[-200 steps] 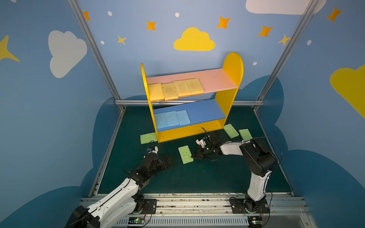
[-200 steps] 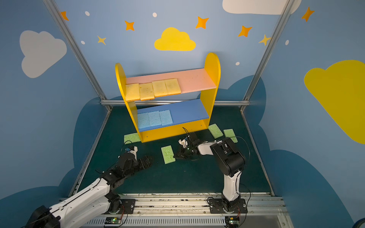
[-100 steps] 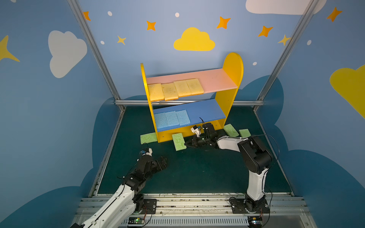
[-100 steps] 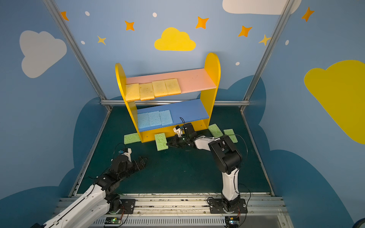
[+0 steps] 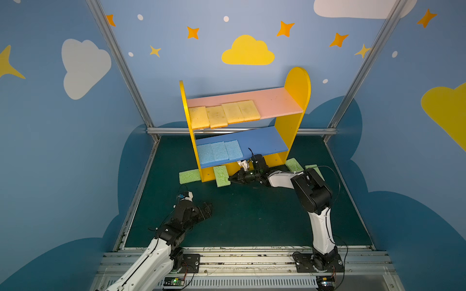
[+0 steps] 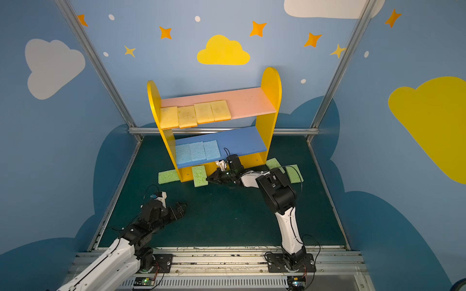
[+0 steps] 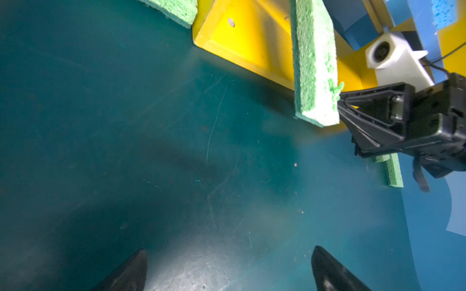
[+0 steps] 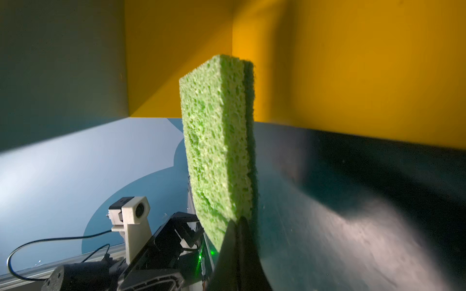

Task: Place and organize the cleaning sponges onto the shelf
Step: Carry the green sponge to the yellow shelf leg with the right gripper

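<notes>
My right gripper keeps pushing inward, as the held green sponge's far end [image 5: 220, 168] is level under the blue board, until the sponge covers the yellow base's open corner [image 5: 207, 175].
The shelf [image 5: 297, 83] [image 6: 271, 80] stands at the back of the mat. Several yellow cleaning sponges [image 5: 224, 116] [image 6: 195, 114] lie on its pink board, and three light blue ones [image 5: 219, 152] [image 6: 196, 152] on its blue board. My right gripper [image 5: 230, 179] [image 6: 208, 179] [image 7: 339, 103] [image 8: 238, 221] is shut on the edge of a green sponge [image 5: 221, 175] [image 6: 199, 176] [image 7: 314, 63] [image 8: 216, 141]. That sponge's far end reaches over the yellow base, under the blue board. My left gripper [image 5: 208, 207] [image 6: 182, 207] [image 7: 229, 253] hovers open and empty over bare mat.
A green sponge [image 5: 189, 175] [image 6: 167, 176] [image 7: 174, 10] lies on the mat against the shelf's left panel. Two more [image 5: 293, 165] [image 5: 315, 170] lie by the right panel, behind my right arm. Metal frame posts and blue walls enclose the mat.
My right gripper has carried the green sponge from the middle of the mat back and left to the shelf's base. My left arm drew back a little, its gripper still open.
</notes>
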`<move>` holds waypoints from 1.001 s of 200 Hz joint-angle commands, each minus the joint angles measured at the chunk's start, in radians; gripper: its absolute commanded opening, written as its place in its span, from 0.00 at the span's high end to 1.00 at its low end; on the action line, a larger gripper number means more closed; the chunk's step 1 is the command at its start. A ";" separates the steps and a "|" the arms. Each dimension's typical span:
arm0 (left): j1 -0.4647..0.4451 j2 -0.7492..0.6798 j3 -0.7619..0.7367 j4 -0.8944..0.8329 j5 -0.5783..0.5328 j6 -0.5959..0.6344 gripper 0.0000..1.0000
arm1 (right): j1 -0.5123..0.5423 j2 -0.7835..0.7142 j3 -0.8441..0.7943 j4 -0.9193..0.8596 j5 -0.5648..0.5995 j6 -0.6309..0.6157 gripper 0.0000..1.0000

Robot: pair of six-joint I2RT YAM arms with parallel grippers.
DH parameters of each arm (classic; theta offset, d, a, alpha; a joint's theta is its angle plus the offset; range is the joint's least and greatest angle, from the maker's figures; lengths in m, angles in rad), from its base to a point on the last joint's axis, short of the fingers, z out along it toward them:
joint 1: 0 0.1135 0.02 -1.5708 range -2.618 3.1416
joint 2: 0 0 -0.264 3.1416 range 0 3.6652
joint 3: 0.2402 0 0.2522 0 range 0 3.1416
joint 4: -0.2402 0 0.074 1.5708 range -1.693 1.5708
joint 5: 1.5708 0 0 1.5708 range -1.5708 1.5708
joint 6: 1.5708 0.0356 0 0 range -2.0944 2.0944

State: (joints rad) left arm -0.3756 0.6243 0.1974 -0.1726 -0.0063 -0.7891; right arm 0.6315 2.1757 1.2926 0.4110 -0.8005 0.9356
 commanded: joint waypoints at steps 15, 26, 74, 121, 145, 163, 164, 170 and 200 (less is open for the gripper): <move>0.007 -0.035 -0.024 -0.024 0.019 0.010 0.00 | 0.012 0.057 0.058 0.131 0.011 0.070 1.00; 0.007 -0.043 -0.026 -0.026 0.020 0.010 0.00 | 0.015 0.072 0.074 0.133 0.012 0.075 1.00; 0.007 -0.063 -0.026 -0.036 0.025 0.010 0.00 | 0.017 0.118 0.143 0.115 0.020 0.082 1.00; 0.008 -0.073 -0.023 -0.045 0.029 0.011 0.00 | 0.027 0.173 0.230 0.048 0.020 0.068 1.00; 0.007 -0.076 -0.021 -0.050 0.031 0.012 0.00 | 0.035 0.193 0.261 0.028 0.021 0.059 1.00; 0.009 -0.080 -0.021 -0.053 0.031 0.013 0.00 | 0.037 0.209 0.282 0.022 0.023 0.058 1.00; 0.008 -0.080 -0.021 -0.053 0.031 0.013 0.00 | 0.037 0.210 0.283 0.022 0.024 0.059 1.00; 0.009 -0.080 -0.020 -0.056 0.032 0.013 0.00 | 0.039 0.215 0.291 0.022 0.024 0.057 1.00; 0.010 -0.084 -0.017 -0.062 0.032 0.013 0.00 | 0.049 0.243 0.327 0.023 0.019 0.052 1.00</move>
State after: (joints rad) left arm -0.3710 0.5476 0.1757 -0.2085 0.0132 -0.7891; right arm 0.6685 2.3863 1.5784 0.4431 -0.7815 1.0077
